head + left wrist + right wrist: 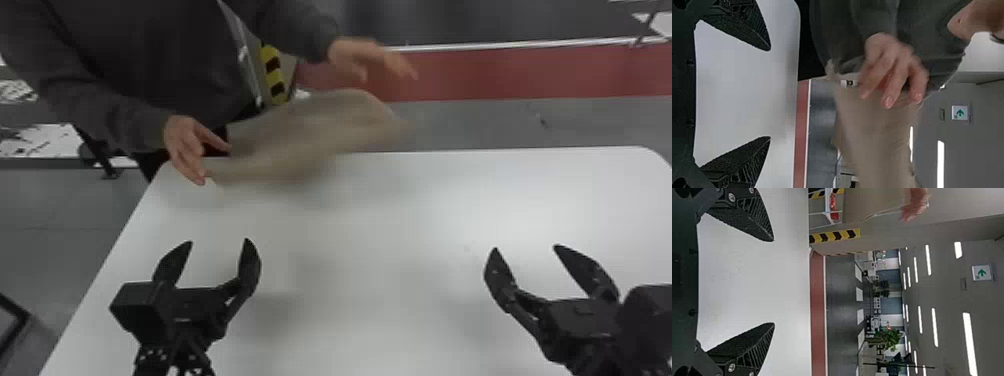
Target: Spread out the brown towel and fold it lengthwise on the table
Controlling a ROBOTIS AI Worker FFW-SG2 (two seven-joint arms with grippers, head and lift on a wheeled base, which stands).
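Note:
My gripper will make the cloth (300,138) fold over in a slanted flap when it carries a corner across, because the brown towel's edge (352,95) bends limply in the air.
In the head view the brown towel (300,140) is blurred in the air over the table's far left edge, with a person's hands near its two ends. My left gripper (217,242) is open above the near left of the table, well short of the cloth. On the near right, my right gripper (525,247) stands open, apart from the towel. The left wrist view has the left gripper (770,94) with nothing between its fingers, and the towel (875,133) hanging from a hand beyond. In the right wrist view the right gripper (774,282) is empty, with part of the towel (879,201) farther off.
The white table (380,240) lies under both grippers, its far edge near the person. The person, in a dark grey top (150,65), stands behind the table's far left side. A yellow-and-black striped post (273,75) is behind the towel.

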